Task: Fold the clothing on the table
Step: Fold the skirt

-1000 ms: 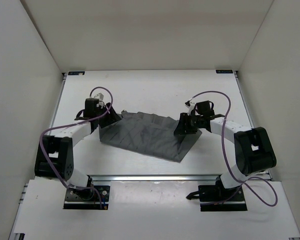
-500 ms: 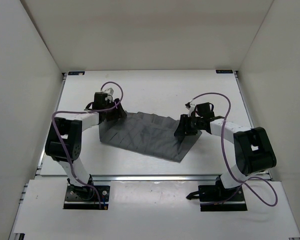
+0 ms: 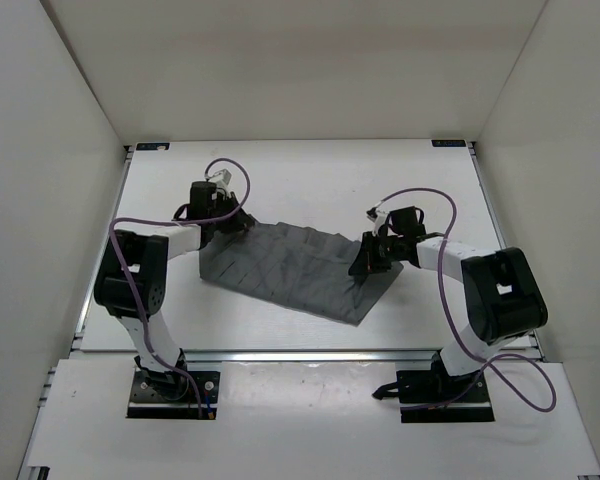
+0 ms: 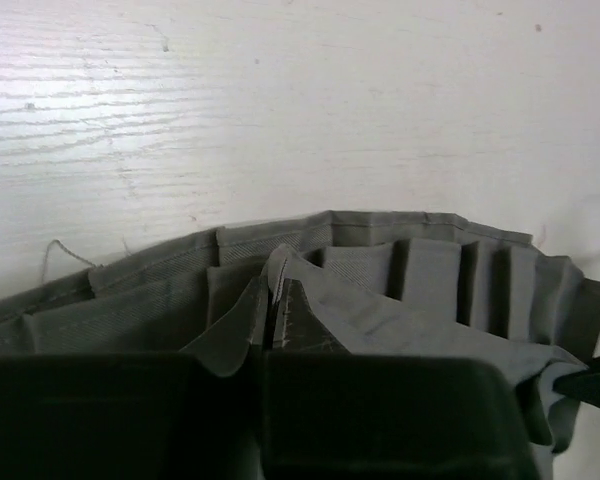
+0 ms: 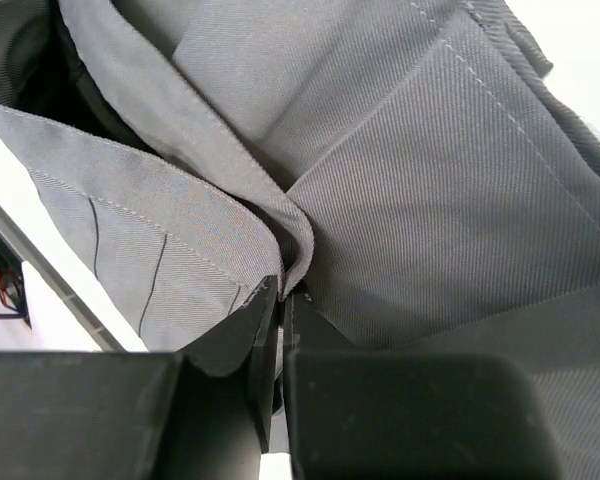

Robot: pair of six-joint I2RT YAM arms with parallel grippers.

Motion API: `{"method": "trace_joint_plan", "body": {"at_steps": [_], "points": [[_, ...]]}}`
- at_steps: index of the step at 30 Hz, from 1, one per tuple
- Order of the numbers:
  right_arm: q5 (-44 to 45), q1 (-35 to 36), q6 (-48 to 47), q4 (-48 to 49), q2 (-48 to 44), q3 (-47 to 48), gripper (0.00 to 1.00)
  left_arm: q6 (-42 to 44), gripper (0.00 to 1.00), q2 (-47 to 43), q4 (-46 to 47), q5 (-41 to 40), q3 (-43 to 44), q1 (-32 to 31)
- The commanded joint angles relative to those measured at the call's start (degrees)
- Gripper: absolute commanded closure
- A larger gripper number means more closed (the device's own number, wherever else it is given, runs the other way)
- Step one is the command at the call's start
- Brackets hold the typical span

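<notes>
My grippers have the clothing lying slack between them with its near edge slanting (image 3: 280, 301), so I should pull it straight before my left gripper folds one end (image 3: 214, 264) of the clothing over.
The clothing (image 3: 290, 270), a dark grey pleated garment, lies rumpled and partly folded on the white table (image 3: 310, 180). My left gripper (image 3: 242, 226) sits at its far left corner. In the left wrist view that gripper (image 4: 275, 300) is shut on a raised pinch of the clothing (image 4: 430, 280) near its hem. My right gripper (image 3: 363, 266) rests on the garment's right side. The right wrist view shows it (image 5: 283, 292) shut on a fold of the clothing (image 5: 430, 200), with the cloth bunched up around the fingertips.
White panel walls enclose the table on three sides. A silver rail (image 3: 310, 355) runs along the near edge, with both arm bases (image 3: 170, 390) in front of it. Purple cables (image 3: 445, 215) loop above each arm. A bare strip of table (image 4: 280, 100) lies beyond the hem.
Both grippers have closed from partly open onto the cloth. The left gripper shifted to the garment's far left corner; the right arm barely moved.
</notes>
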Motion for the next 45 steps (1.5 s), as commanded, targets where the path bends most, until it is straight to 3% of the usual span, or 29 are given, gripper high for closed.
{"method": "trace_joint_plan", "body": {"at_steps": [1, 18, 27, 35, 45], "points": [[-1.6, 0.2, -0.8, 1.8, -2.7, 1.9, 1.00, -1.1, 1.00, -5.7, 4.6, 3.4, -2.2, 0.6], [0.2, -2.1, -6.6, -15.9, -36.3, 8.5, 1.00, -3.1, 1.00, -43.9, -1.4, 3.3, -17.8, 1.8], [0.2, -3.0, -6.8, -24.8, -43.8, 13.6, 1.00, -3.0, 1.00, -59.5, -10.9, 1.3, -18.9, 1.7], [-0.6, -6.6, -9.1, -24.9, -40.0, 15.2, 1.00, -3.1, 1.00, -57.1, -9.2, 0.0, -16.6, 1.8], [-0.6, -9.4, -9.4, -14.4, -18.9, 19.5, 1.00, -2.5, 1.00, -35.5, 0.4, 1.5, -8.5, 3.3]]}}
